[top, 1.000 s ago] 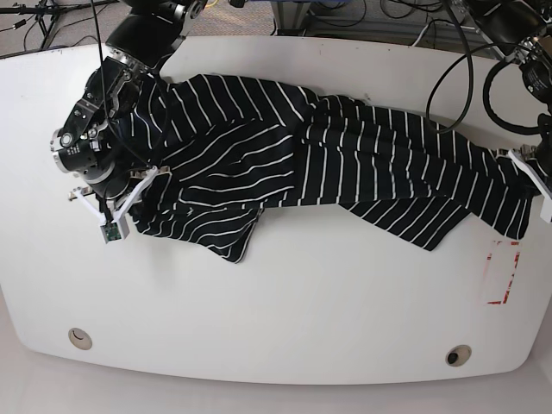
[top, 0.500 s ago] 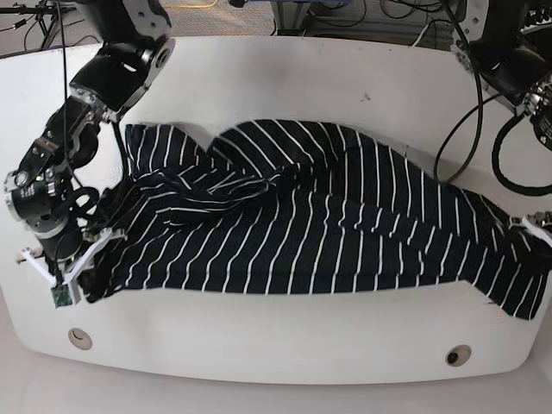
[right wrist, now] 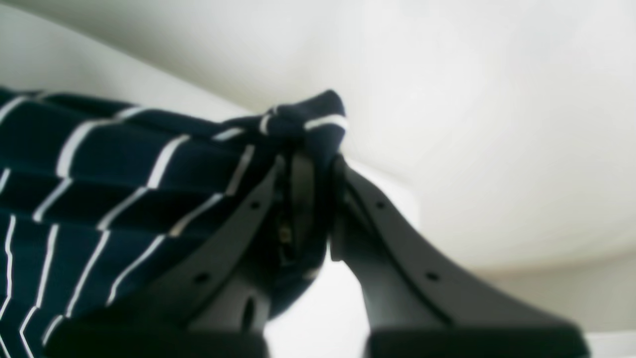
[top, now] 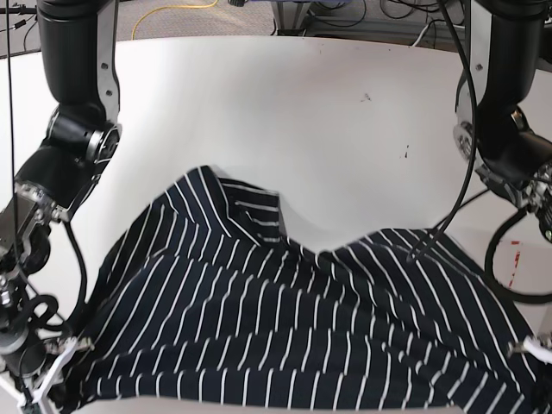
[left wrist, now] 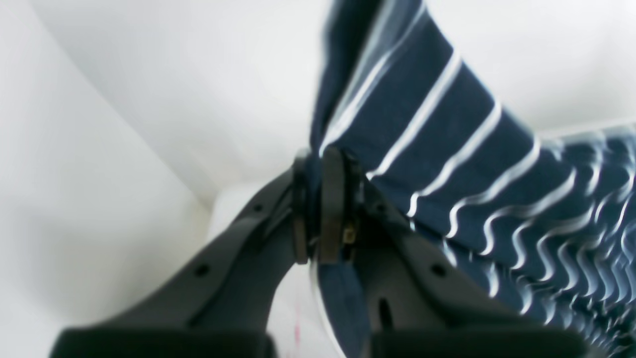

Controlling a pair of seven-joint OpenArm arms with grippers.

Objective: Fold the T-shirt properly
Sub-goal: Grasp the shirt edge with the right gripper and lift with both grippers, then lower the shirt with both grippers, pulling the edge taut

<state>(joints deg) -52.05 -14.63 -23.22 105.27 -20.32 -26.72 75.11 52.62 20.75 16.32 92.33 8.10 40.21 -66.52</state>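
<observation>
The T-shirt's far end (top: 237,207) drags in a bunch behind its held corners, so the robot's right gripper and left gripper should sweep toward the table's back (top: 151,129) to spread the T-shirt out to the front.
The T-shirt (top: 293,328), black with thin white stripes, hangs spread wide across the front of the white table (top: 302,112), its collar end toward the back. My right gripper (top: 47,379) is at the lower left of the base view, shut on a bunched corner of the T-shirt (right wrist: 124,164); the right wrist view shows that gripper (right wrist: 313,184) with cloth pinched between its jaws. At the lower right edge of the base view, my left gripper (top: 535,349) is shut on the opposite corner. The left wrist view shows the left gripper (left wrist: 318,199) clamped on the striped cloth (left wrist: 447,149).
A red mark (top: 515,259) shows on the table at the right, beside the shirt. Black cables (top: 470,172) loop around the arm on the right. More cables and floor (top: 388,13) lie beyond the table's back edge.
Both grippers have pulled the shirt from the middle of the table toward its front edge. The cloth, already spread fairly wide before, now hangs in a wide sheet between the grippers.
</observation>
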